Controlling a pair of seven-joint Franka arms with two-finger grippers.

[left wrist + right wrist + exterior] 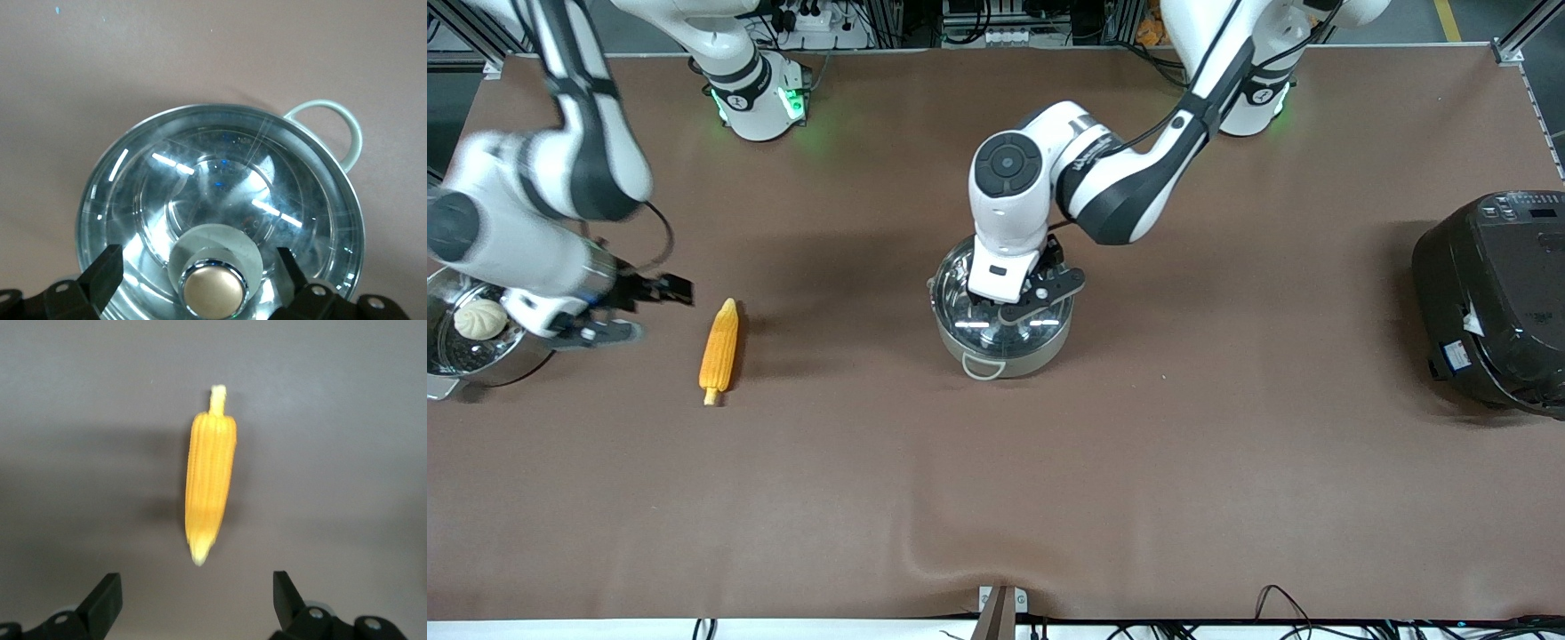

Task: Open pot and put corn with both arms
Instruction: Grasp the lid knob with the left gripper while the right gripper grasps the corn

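Observation:
My gripper will find the steel pot (1029, 361) empty when it lifts the glass lid, because only shiny rings of steel (220, 175) show through the lid.
The steel pot (1003, 342) stands mid-table with its glass lid (220, 187) on it. My left gripper (1039, 298) is open right over the lid. Its fingers (107, 267) stand apart on either side of the copper-coloured knob (213, 288) and do not touch it. The yellow-orange corn (720, 349) lies on the table toward the right arm's end, with its pale stub nearer the front camera. My right gripper (639, 311) is open and empty over the table between the corn and the steamer pot. In the right wrist view the corn (211, 487) lies just past the open gripper (197, 585).
A steel steamer pot (449, 360) with a white bun (480, 318) stands at the right arm's end of the table. A large black rice cooker (1494, 302) stands at the left arm's end. One loop handle of the pot (350, 130) sticks out sideways.

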